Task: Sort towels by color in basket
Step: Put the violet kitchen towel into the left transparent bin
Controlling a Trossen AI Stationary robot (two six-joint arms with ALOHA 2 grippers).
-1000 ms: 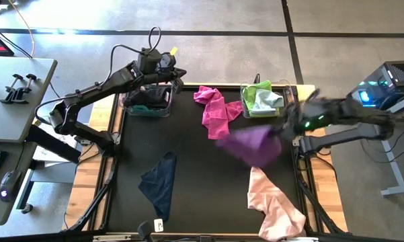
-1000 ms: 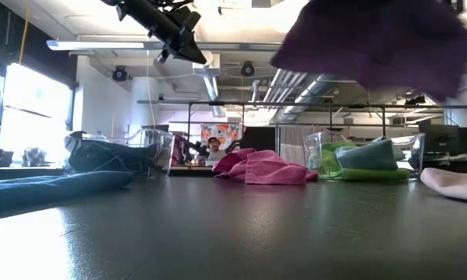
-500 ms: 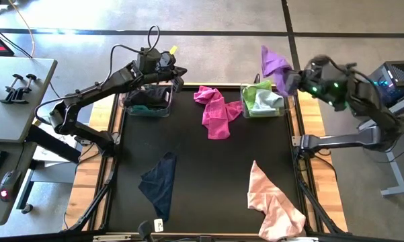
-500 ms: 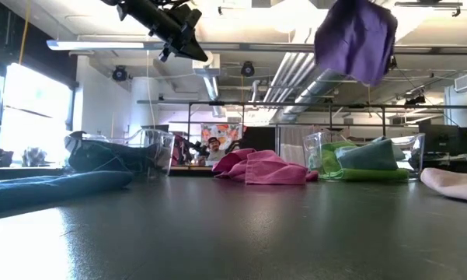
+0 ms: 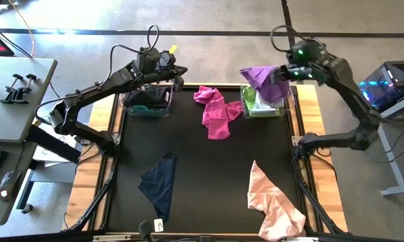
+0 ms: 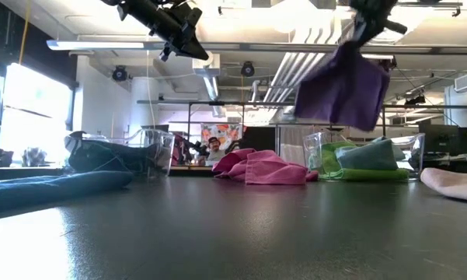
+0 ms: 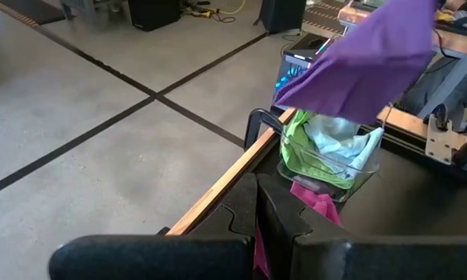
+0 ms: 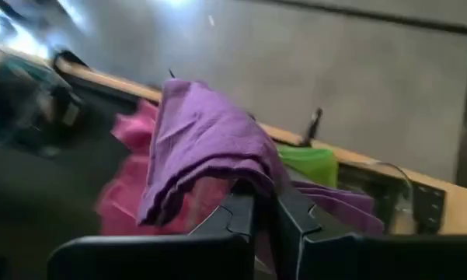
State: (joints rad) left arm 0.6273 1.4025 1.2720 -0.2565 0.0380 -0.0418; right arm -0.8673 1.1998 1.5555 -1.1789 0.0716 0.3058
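The purple towel is hanging over the basket of lime and mint towels (image 5: 263, 105), and those colors are wrong for it. Even so, my right gripper will next drop the purple towel into that basket, so it's too early to hand it over to my left gripper (image 5: 177, 81).
My right gripper (image 5: 288, 72) (image 6: 364, 29) is shut on the purple towel (image 5: 263, 79) (image 6: 344, 92) (image 7: 365, 62), high over the clear right basket (image 5: 287, 107) (image 6: 408, 148) that holds lime and mint towels. My left gripper (image 5: 180, 72) (image 6: 196, 51) (image 7: 258, 204) waits shut in the air beside the clear left basket (image 5: 148, 102), which holds dark towels. A magenta towel (image 5: 215, 111) lies bunched up, and a navy towel (image 5: 160, 185) and a pale pink towel (image 5: 272, 202) lie loosely, on the black table. My right gripper pinches a bunched fold of the purple towel (image 8: 249, 175) between its two fingers, coming from above. Several layers are gathered at the fingers. The towel is lifted clear and hangs slack below the gripper, spreading over the right basket without touching it.
Both baskets stand at the table's far edge, the left one near the far left corner. The magenta towel lies between them. The navy towel's white tag (image 5: 158, 225) sits at the near edge. A desk (image 5: 13, 101) stands left of the table, a computer (image 5: 396, 77) to its right.
My right gripper has carried the purple towel from over the table's right middle up and toward the far edge, swinging past it, then back over the right basket. The towel has swung with it and now hangs lower and spread out. The left arm has kept still.
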